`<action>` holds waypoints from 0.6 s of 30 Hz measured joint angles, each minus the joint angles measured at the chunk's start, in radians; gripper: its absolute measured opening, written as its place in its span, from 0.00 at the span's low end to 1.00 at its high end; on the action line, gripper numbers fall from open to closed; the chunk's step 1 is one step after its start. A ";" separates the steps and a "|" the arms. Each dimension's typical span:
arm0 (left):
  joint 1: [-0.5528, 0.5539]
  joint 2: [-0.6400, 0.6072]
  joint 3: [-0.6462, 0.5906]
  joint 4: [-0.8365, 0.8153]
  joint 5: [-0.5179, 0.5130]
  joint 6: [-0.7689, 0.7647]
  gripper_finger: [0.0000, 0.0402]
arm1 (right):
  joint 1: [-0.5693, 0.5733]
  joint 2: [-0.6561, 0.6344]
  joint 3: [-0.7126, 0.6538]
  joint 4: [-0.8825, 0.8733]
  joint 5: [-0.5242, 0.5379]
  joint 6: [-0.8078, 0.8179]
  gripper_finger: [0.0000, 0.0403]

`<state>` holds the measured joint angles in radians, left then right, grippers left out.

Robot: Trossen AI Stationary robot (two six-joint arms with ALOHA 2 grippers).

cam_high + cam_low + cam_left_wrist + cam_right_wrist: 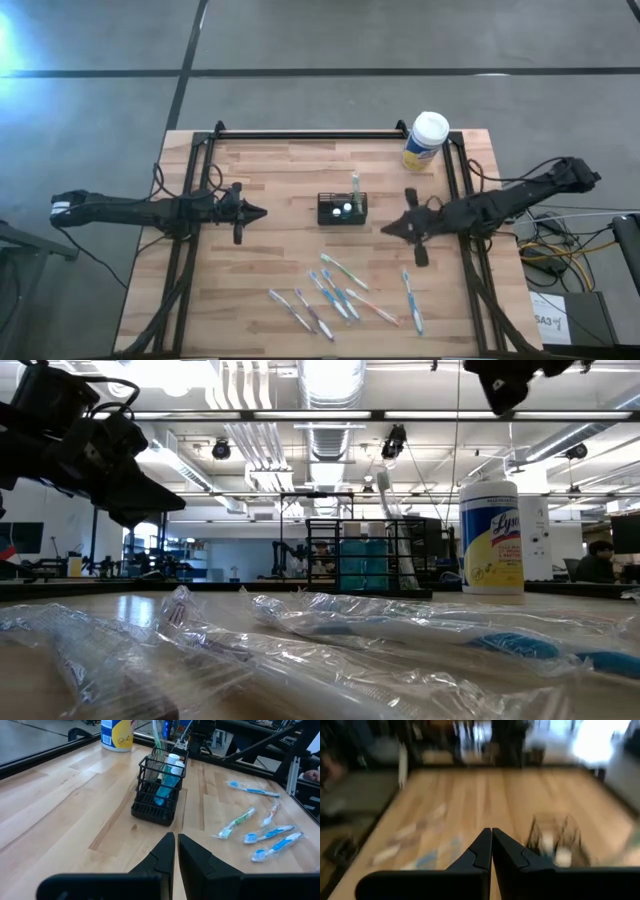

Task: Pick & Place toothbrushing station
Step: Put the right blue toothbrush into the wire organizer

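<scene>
My right gripper should, since the lone blue toothbrush (412,299) lies apart from the other toothbrushes, keep going toward its handle (416,315) and open until the fingers straddle it.
The toothbrushing station, a small black slotted caddy (342,209), stands on its base at the table's middle, with two small bottles and a wrapped toothbrush upright inside; it also shows in the left wrist view (158,790) and the low view (368,555). My left gripper (262,212) hovers shut to the caddy's left, fingertips (175,839) pointing at it. My right gripper (384,228) hovers shut to the caddy's right and a little nearer, apart from it; in its own view (491,833) the caddy (553,842) shows blurred.
Several wrapped toothbrushes (340,295) lie loose on the table's near half, one (412,298) apart at the right. A yellow canister with a white lid (426,142) stands at the far right. A black frame rail (310,134) runs along the far edge.
</scene>
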<state>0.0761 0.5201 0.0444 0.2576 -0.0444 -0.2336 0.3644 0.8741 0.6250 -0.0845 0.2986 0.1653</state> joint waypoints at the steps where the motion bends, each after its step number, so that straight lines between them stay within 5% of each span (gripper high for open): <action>1: 0.000 0.000 0.000 0.000 0.000 0.006 0.06 | 0.031 0.021 0.043 -0.101 0.038 0.056 0.02; 8: 0.000 0.000 0.000 -0.006 0.000 0.025 0.06 | 0.279 0.205 0.350 -0.695 0.257 0.522 0.02; 18: 0.000 0.000 0.000 -0.005 0.000 0.025 0.06 | 0.485 0.507 0.690 -1.163 0.199 1.045 0.02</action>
<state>0.0757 0.5201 0.0444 0.2523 -0.0444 -0.2089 0.8495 1.3813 1.3155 -1.2475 0.4971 1.2106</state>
